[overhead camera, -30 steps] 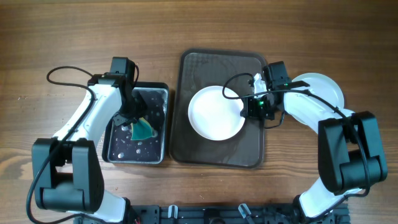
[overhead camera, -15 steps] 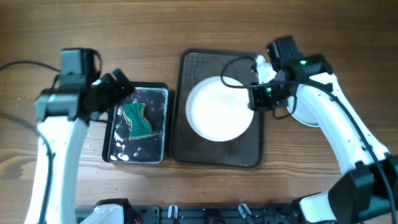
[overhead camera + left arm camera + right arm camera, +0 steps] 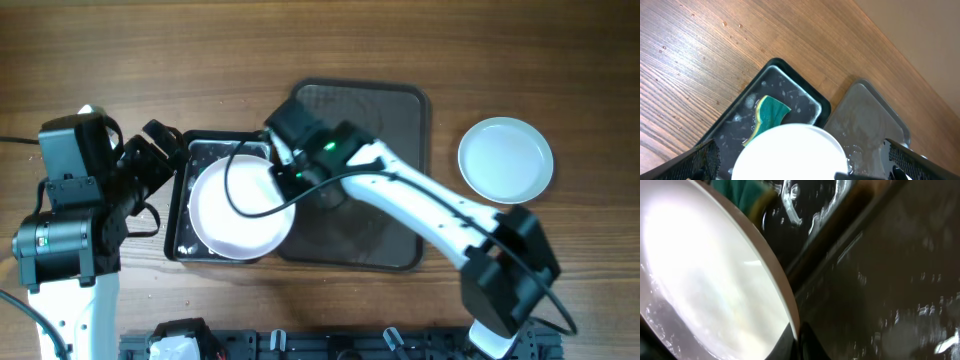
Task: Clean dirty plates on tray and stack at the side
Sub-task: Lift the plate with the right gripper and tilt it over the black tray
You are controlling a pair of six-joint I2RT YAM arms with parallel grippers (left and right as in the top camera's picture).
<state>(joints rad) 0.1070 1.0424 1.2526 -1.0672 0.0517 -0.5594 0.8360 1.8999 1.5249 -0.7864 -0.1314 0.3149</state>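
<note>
Next, I lift and tilt the plate (image 3: 240, 207) with my right gripper so it drains before I stack it. Water is clinging to the white plate's rim (image 3: 660, 320) over the black wash basin.
My right gripper (image 3: 288, 172) is shut on the rim of a white plate (image 3: 238, 208) and holds it over the black wash basin (image 3: 203, 146). The right wrist view shows the fingertips (image 3: 799, 341) pinching the wet plate (image 3: 705, 270) edge. My left gripper (image 3: 158, 152) stands open and empty, raised at the basin's left side. In the left wrist view its mesh fingers (image 3: 704, 159) frame the plate (image 3: 790, 155). The green sponge (image 3: 771, 114) lies in the basin (image 3: 785, 70), partly under the plate. A second white plate (image 3: 505, 158) rests on the table at the right.
The dark brown tray (image 3: 400, 130) lies in the middle with water drops on it and no plate. My right arm (image 3: 420, 205) stretches diagonally across it. Bare wooden table (image 3: 300, 40) runs along the far side.
My right arm carried the plate left from the tray to above the basin. My left gripper let go of the sponge, opened wide and lifted away to the left.
</note>
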